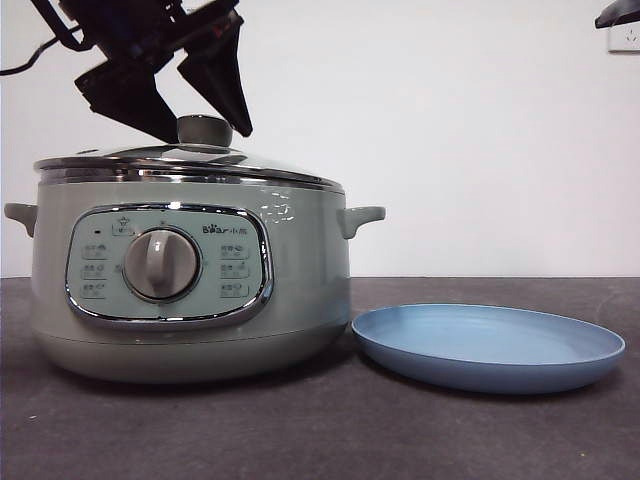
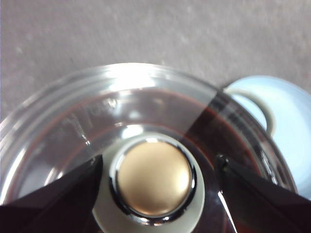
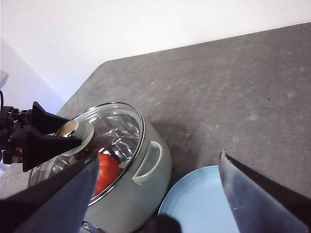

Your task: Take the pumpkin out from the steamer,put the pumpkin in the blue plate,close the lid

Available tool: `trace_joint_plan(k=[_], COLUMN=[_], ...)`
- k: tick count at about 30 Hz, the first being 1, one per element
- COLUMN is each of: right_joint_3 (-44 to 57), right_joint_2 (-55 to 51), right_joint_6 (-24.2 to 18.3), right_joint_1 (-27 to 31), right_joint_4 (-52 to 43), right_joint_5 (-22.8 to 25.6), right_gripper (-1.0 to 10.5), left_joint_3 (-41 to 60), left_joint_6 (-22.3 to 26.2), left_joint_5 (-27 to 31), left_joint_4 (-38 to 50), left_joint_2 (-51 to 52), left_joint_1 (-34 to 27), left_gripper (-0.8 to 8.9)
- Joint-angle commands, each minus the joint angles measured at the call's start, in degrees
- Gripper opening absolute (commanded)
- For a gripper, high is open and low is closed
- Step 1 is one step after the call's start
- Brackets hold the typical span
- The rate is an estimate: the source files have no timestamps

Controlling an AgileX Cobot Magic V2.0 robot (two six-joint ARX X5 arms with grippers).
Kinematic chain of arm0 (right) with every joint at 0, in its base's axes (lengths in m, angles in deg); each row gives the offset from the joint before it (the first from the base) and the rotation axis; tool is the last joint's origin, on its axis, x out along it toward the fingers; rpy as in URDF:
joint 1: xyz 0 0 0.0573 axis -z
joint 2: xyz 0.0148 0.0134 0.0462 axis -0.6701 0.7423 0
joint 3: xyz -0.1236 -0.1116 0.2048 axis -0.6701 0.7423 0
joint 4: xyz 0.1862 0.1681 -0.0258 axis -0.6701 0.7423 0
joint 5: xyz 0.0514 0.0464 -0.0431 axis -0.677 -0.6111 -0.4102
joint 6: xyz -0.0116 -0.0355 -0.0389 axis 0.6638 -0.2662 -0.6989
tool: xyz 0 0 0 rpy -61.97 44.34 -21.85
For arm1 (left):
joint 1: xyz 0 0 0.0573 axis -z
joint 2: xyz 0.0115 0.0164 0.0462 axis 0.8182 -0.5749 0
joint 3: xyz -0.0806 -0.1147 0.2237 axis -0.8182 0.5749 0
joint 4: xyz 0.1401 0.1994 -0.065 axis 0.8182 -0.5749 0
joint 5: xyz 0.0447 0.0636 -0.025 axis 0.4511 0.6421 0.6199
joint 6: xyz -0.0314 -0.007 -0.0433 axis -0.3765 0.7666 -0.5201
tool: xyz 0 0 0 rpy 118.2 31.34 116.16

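Note:
I expect the glass lid (image 1: 255,162) to come off in one piece when I lift the knob, because the lid's smooth rim (image 1: 190,168) only sits around the steamer's top.
The pale green steamer (image 1: 190,290) stands on the left of the table with its glass lid (image 1: 110,160) on. My left gripper (image 1: 205,128) hangs right over the lid's knob (image 2: 154,178), jaws open on either side of it. The orange-red pumpkin (image 3: 106,174) shows through the glass, inside the steamer (image 3: 146,194). The blue plate (image 1: 490,345) lies empty to the right of the steamer, close to its base. My right gripper (image 3: 159,160) is open and empty, high above the plate (image 3: 199,204); in the front view only its black tip (image 1: 618,12) shows.
The dark grey table (image 1: 320,430) runs in front of the steamer and plate. A white wall with a socket (image 1: 625,38) stands behind. The steamer's side handle (image 1: 362,217) sticks out toward the plate.

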Motion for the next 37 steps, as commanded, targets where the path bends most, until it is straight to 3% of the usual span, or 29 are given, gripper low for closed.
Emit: trace_joint_plan(k=[1,3,7,8,19,25,29,37], right_joint_3=[-0.13,-0.13,-0.13,-0.13,-0.15,-0.44,-2.4,-12.24], right_joint_2=[0.04,0.04,0.04,0.04,0.04,0.7,3.04,15.12], right_joint_6=[0.31,0.31,0.31,0.31,0.26,-1.07,-2.23,-5.84], right_joint_1=[-0.17,-0.17,-0.17,-0.17,-0.11,-1.22,-4.9,-15.19], right_joint_4=[-0.28,-0.24,-0.07,0.02,-0.02,0.04,0.04,2.95], right_joint_5=[-0.04,-0.04,-0.04,-0.04,0.07,-0.52,-1.57,-1.42], right_gripper=[4.1,4.1,4.1,4.1,4.1,4.2,5.8,5.8], left_joint_3=[-0.04,-0.04,-0.04,-0.04,-0.79,-4.85,-7.91,-11.82], left_joint_6=[0.83,0.83,2.62,2.86,3.63,3.63,3.65,5.35], left_joint_5=[-0.02,0.52,0.98,1.07,1.6,5.2,7.17,16.9], left_joint_4=[0.13,0.04,-0.09,-0.04,4.55,3.17,1.33,-2.97], left_joint_2=[-0.09,-0.09,-0.09,-0.09,1.2,3.69,6.86,15.72], left_joint_1=[0.22,0.2,0.28,0.37,0.28,0.31,0.31,0.31], left_gripper=[3.72,3.31,0.18,-0.21,-0.09,-0.09,-0.09,-0.09])
